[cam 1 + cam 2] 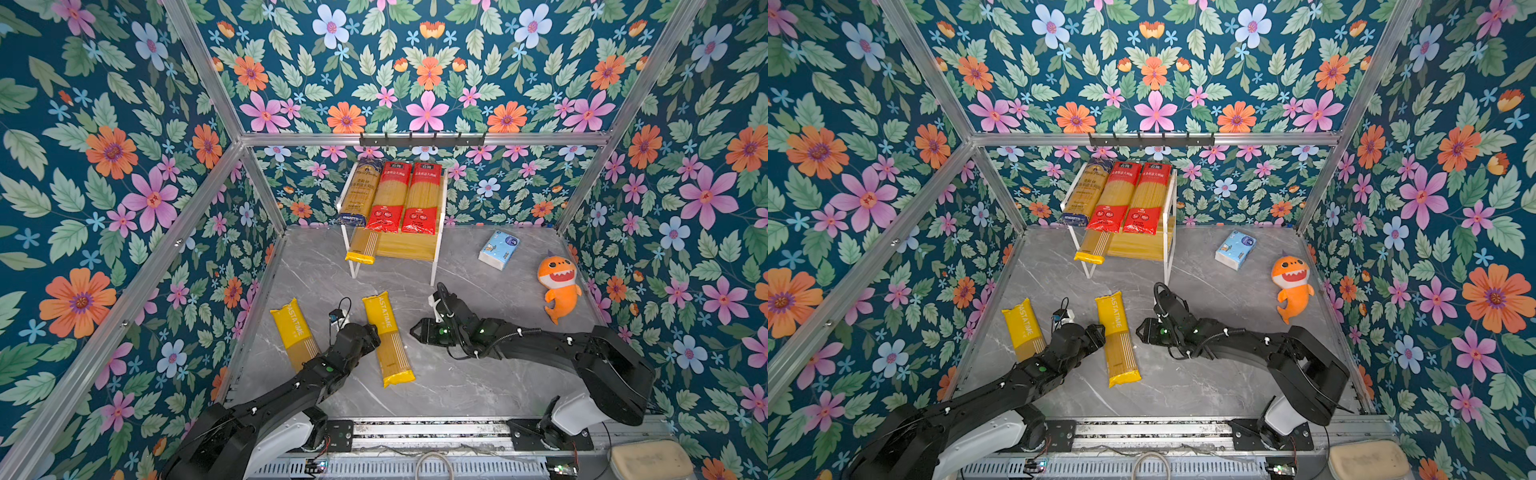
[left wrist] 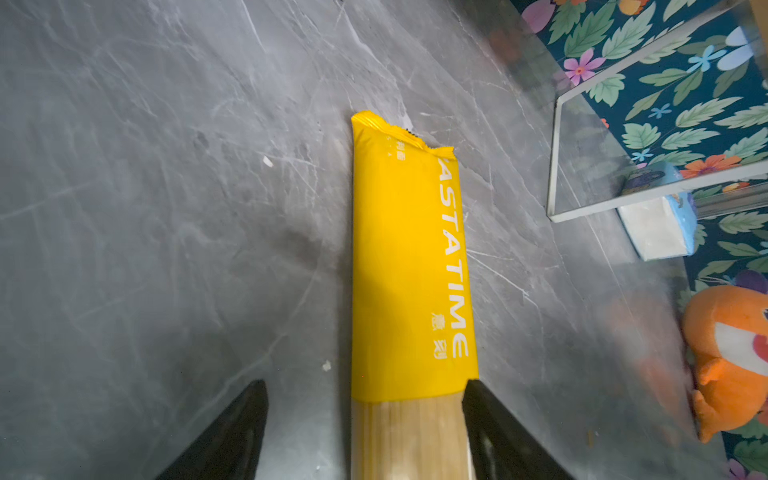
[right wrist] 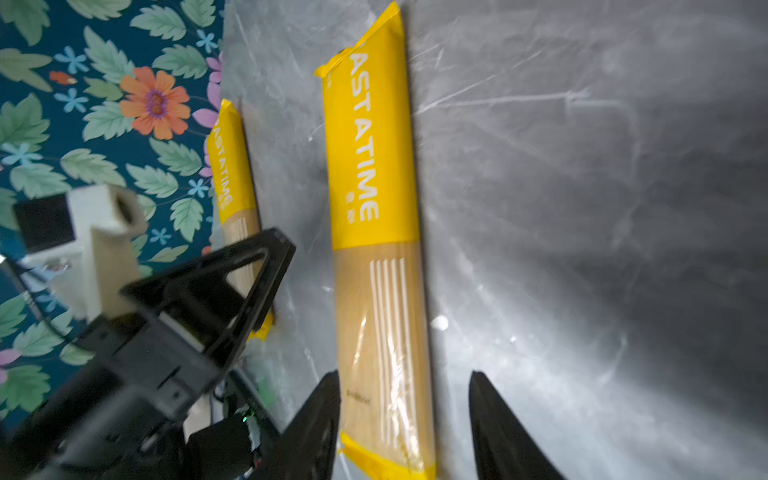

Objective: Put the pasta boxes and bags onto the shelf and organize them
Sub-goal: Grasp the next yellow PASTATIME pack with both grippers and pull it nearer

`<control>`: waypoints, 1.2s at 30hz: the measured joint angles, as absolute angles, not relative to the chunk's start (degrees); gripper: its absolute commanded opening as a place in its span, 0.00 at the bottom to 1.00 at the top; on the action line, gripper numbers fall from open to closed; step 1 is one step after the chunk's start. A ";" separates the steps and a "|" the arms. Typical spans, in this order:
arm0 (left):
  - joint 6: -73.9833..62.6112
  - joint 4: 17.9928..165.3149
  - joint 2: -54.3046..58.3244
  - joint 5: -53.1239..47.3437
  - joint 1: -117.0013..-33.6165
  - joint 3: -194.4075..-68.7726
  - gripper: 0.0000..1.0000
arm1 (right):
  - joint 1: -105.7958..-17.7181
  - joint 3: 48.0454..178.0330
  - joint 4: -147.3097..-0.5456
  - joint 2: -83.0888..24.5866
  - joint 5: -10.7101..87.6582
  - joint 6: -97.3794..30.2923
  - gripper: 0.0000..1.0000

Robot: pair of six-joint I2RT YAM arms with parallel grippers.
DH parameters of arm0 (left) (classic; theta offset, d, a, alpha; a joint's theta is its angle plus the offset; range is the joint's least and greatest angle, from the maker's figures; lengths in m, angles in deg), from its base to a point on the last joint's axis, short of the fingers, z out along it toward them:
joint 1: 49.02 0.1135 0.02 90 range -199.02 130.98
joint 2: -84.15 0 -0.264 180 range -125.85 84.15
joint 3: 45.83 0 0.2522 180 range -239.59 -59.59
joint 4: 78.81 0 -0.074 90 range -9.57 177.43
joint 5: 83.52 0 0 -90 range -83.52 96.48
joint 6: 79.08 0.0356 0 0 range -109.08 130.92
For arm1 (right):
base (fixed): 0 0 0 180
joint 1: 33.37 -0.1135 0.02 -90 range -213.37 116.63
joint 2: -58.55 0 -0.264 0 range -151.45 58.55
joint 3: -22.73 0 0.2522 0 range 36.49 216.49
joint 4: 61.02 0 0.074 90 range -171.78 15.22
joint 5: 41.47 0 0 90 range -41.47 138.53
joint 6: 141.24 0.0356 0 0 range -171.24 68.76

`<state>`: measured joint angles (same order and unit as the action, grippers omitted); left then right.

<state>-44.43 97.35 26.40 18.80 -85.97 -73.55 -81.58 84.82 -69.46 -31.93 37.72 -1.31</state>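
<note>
The middle yellow pack (image 1: 389, 337) has loose wrapper flaring out at the corner (image 3: 389, 22), so its wrapper will gather into a fold when I lift the pack.
The shelf (image 1: 435, 257) stands at the back with a navy pack (image 1: 360, 193) and two red packs (image 1: 390, 195) on its upper board. A yellow pack (image 1: 363, 247) lies on the lower board. Two more yellow PASTATIME packs lie on the table: one near the left wall (image 1: 293, 332), one in the middle (image 1: 390, 353). My left gripper (image 2: 365, 382) is open and straddles the middle pack (image 2: 407, 257), with one finger (image 2: 478, 399) against its edge. My right gripper (image 1: 415, 332) is open beside the same pack's right edge; that pack (image 3: 374, 187) shows between its fingers.
A blue-and-white tissue pack (image 1: 498, 249) and an orange shark plush (image 1: 559, 286) lie at the back right. A black hook rail (image 1: 422, 139) hangs above the shelf. Floral walls and metal posts close in three sides.
</note>
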 measured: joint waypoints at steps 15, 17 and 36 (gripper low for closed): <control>-45.63 106.13 17.65 18.64 -86.21 -72.12 0.50 | -80.55 97.87 -60.84 -54.40 27.47 -3.30 0.47; -45.63 108.14 15.60 18.10 -86.08 -71.82 0.44 | -80.51 98.77 -59.38 -56.28 26.02 -2.84 0.42; -44.34 107.23 27.23 11.50 -84.98 -73.85 0.43 | -79.20 84.41 -36.91 -52.21 21.83 9.62 0.01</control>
<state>-44.34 107.23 27.23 11.50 -84.98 -73.85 -79.20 84.41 -36.91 -52.21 21.83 9.62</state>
